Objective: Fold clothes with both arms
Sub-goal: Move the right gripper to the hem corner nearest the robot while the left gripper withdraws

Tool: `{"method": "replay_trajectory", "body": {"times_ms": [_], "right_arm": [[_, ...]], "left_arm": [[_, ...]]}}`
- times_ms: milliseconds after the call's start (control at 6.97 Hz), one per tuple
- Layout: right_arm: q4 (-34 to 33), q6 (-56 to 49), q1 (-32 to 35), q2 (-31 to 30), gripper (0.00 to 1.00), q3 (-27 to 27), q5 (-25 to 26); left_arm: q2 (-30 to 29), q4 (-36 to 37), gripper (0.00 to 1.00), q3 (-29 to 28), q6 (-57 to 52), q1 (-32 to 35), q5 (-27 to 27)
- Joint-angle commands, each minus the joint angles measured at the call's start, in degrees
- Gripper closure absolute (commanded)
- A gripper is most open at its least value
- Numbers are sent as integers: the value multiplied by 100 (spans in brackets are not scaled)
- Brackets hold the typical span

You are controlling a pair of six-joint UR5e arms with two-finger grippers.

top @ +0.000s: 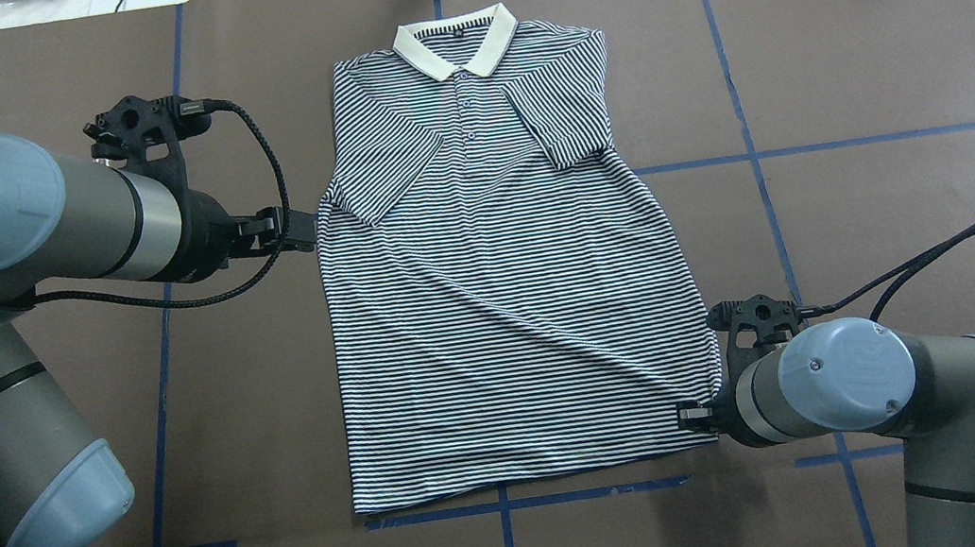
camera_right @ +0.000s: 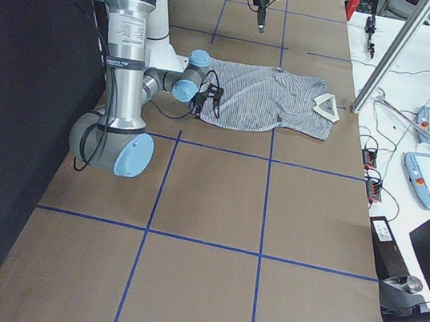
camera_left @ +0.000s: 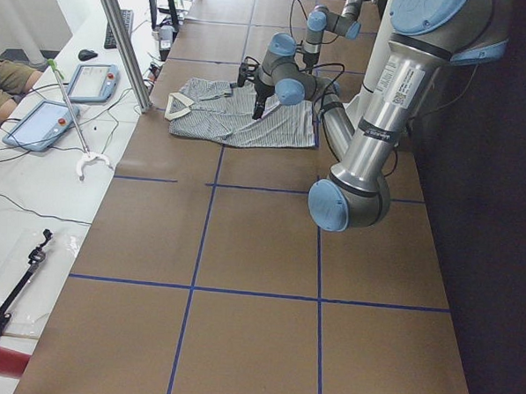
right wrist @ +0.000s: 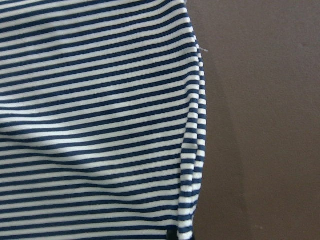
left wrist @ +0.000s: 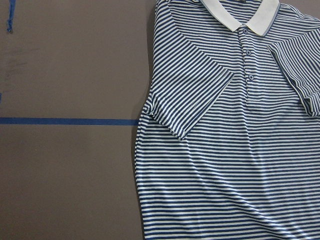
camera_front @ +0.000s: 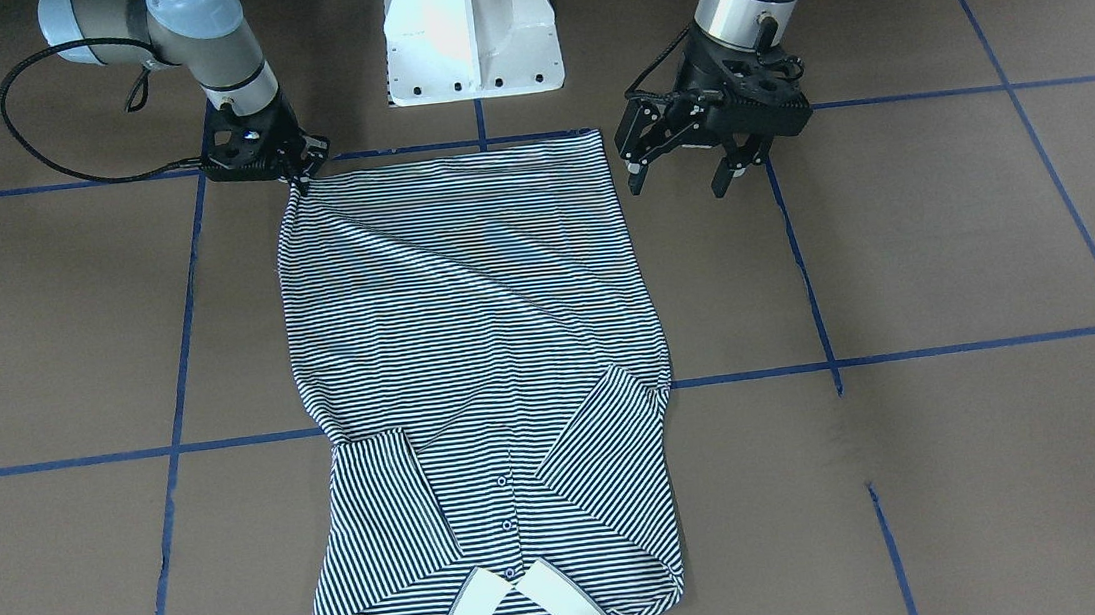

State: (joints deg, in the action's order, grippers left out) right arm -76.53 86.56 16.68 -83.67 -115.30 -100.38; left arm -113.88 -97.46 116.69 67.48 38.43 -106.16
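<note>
The shirt [camera_front: 436, 254] has a crease slanting across it from the hem corner in the robot's right gripper, so the left gripper should take hold of the free hem corner [camera_front: 593, 141] before it lifts the hem.
The striped polo shirt [camera_front: 470, 335] lies flat and face up on the brown table, its cream collar [top: 455, 41] away from the robot and both sleeves folded in over the chest. It also shows in the overhead view [top: 502, 310]. My right gripper [camera_front: 297, 174] is low at the hem corner on the robot's right, shut on that corner, which is drawn up to it; it also shows in the overhead view [top: 691, 415]. Its wrist view shows the shirt's side edge [right wrist: 192, 130] close up. My left gripper [camera_front: 680, 174] hangs open and empty above the table beside the folded sleeve on the robot's left. The left wrist view looks down on the sleeve and placket [left wrist: 225, 125].
The white pedestal base [camera_front: 471, 34] stands just behind the hem. Blue tape lines [camera_front: 963, 346] grid the brown table. A side bench with tablets [camera_left: 92, 82] and a metal pole [camera_left: 121, 39] runs along the table's far edge, beyond the collar.
</note>
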Motion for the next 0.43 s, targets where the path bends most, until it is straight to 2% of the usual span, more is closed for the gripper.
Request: {"method": "replay_trajectory", "body": {"times_ms": [0, 143, 287], "right_arm": [[-2, 1, 11, 35, 100, -106, 9], [6, 1, 72, 35, 100, -106, 10], [6, 1, 159, 44, 100, -115, 1]], "left_arm": [[50, 8, 0, -15, 315, -316, -2], [85, -1, 0, -41, 1615, -963, 94], [103, 86, 0, -32, 2385, -1596, 704]]}}
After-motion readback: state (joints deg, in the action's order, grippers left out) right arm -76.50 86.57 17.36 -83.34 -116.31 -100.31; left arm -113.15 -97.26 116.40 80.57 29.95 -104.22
